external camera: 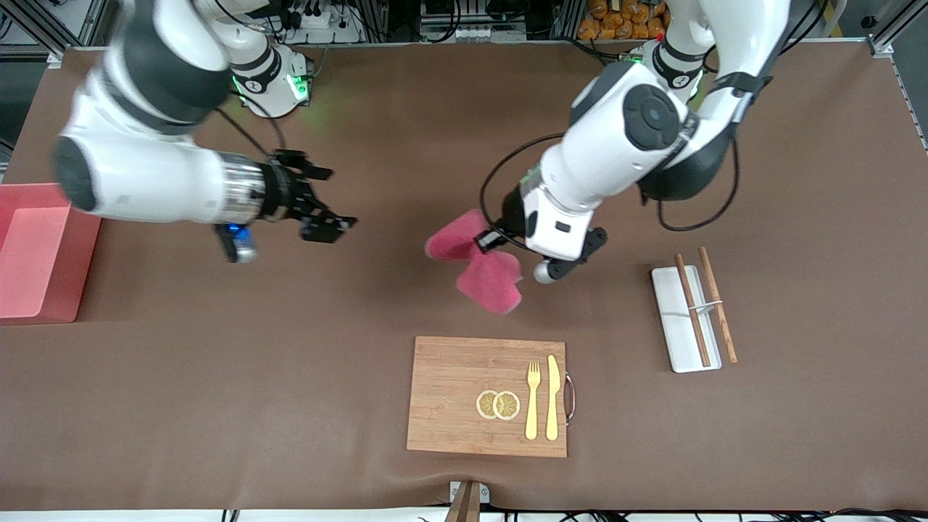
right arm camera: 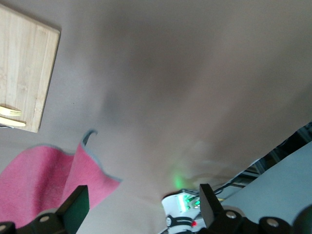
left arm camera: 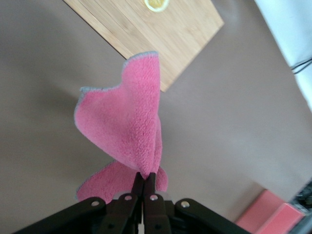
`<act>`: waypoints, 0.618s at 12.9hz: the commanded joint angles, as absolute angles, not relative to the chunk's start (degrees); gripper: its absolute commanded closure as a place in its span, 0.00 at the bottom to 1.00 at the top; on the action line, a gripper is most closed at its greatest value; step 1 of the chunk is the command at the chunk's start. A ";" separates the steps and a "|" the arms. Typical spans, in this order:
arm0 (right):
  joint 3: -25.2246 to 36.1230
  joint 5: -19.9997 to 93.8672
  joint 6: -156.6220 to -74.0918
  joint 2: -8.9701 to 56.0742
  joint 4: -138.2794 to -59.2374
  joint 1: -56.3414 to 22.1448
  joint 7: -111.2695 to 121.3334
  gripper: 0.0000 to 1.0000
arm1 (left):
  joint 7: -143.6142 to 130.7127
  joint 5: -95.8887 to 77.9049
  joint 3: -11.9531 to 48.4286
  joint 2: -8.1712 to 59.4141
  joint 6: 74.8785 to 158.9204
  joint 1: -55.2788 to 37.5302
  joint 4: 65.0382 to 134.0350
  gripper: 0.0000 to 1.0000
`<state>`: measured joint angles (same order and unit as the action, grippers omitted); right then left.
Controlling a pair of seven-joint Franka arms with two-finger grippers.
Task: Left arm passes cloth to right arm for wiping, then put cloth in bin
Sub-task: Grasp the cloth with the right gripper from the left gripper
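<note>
I see a blue-grey tip (right arm camera: 88,137) curling over at the corner of the crimson-pink cloth (external camera: 491,282), so a blue-grey underside should show when I carry the cloth.
The crimson-pink cloth (external camera: 490,284) hangs in the air over the middle of the table, pinched at one edge by my left gripper (external camera: 488,239), which is shut on it. In the left wrist view the fabric (left arm camera: 124,122) droops from the closed gripper (left arm camera: 145,176). My right gripper (external camera: 339,197) hovers open and holds nothing, a short way from the cloth toward the right arm's end of the table. Its wrist view shows the cloth (right arm camera: 39,180) beside the spread gripper (right arm camera: 142,195), apart from it. The salmon-pink bin (external camera: 81,270) stands at the right arm's end of the table.
A wooden board (external camera: 449,395) with a fork, a knife and two lemon slices lies nearer the front camera than the cloth. Toward the left arm's end sits a narrow white tray (external camera: 673,330) with two chopsticks.
</note>
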<state>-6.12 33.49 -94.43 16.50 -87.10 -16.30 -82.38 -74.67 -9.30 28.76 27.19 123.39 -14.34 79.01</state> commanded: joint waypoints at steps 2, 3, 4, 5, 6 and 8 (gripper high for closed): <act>-5.54 37.34 -98.60 20.38 -87.27 -19.51 -85.52 0.00 | -82.33 -10.72 28.56 29.35 129.71 -18.18 77.08 1.00; -5.54 37.70 -101.40 20.39 -88.67 -20.12 -85.52 0.00 | -84.53 -10.72 28.48 29.62 131.47 -19.59 77.08 1.00; -5.54 38.05 -104.64 20.56 -89.38 -20.74 -86.56 0.00 | -86.12 -10.72 28.48 29.79 132.62 -20.21 77.08 1.00; -5.54 38.14 -106.77 21.44 -89.21 -21.26 -88.05 0.00 | -86.74 -10.72 28.48 29.79 132.97 -20.65 77.08 1.00; -5.54 38.23 -108.61 21.79 -89.21 -21.27 -88.50 0.00 | -86.92 -10.72 28.48 29.88 132.98 -20.65 77.08 1.00; -5.54 38.23 -111.00 22.06 -89.21 -21.18 -88.68 0.00 | -87.10 -10.72 28.48 30.06 132.98 -21.27 77.08 1.00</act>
<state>-6.09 37.05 -109.09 22.06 -89.21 -20.50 -87.20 -86.67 -9.47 28.80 29.29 132.73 -20.53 78.44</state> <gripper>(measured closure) 0.000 0.978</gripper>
